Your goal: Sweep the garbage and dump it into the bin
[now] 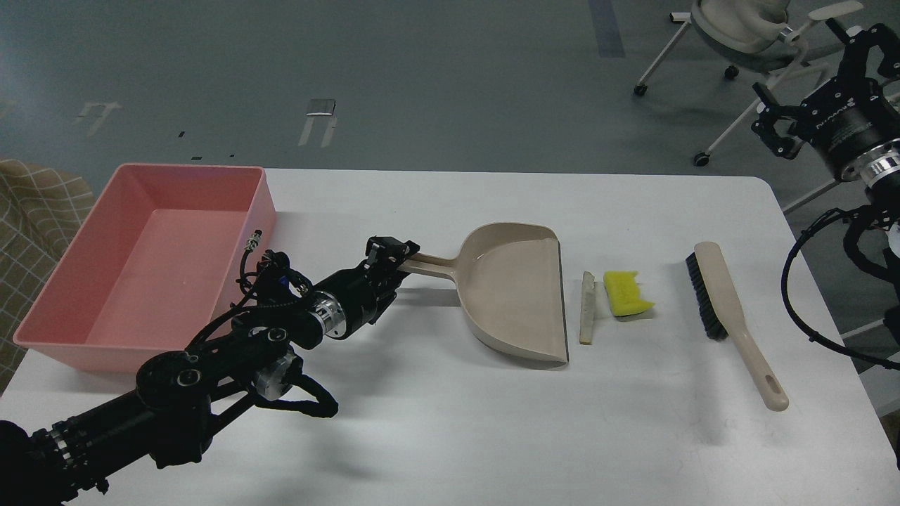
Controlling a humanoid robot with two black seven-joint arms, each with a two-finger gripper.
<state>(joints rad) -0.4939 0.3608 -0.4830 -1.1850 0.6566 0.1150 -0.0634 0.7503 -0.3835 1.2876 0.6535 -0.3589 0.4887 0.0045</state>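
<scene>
The dustpan's thin edge (563, 302) is low down next to the garbage, so the yellow sponge piece (625, 294) and off-white wedge should slide far into the dustpan when I sweep.
The garbage lies on the white table (450, 436): a yellow sponge piece (626, 292) and a thin off-white wedge (587, 308), side by side just right of the beige dustpan (517, 292). The dustpan's open mouth faces them. My left gripper (395, 258) is at the end of the dustpan's handle (430, 264), its dark fingers around it; I cannot tell if they clamp it. The pink bin (151, 260) stands at the table's left and looks empty. My right gripper (808, 81) is open and empty, raised beyond the table's far right corner.
A beige brush with black bristles (728, 313) lies right of the sponge, handle toward the front edge. An office chair (738, 28) stands on the floor behind the right corner. A checked cloth (35, 204) shows left of the bin.
</scene>
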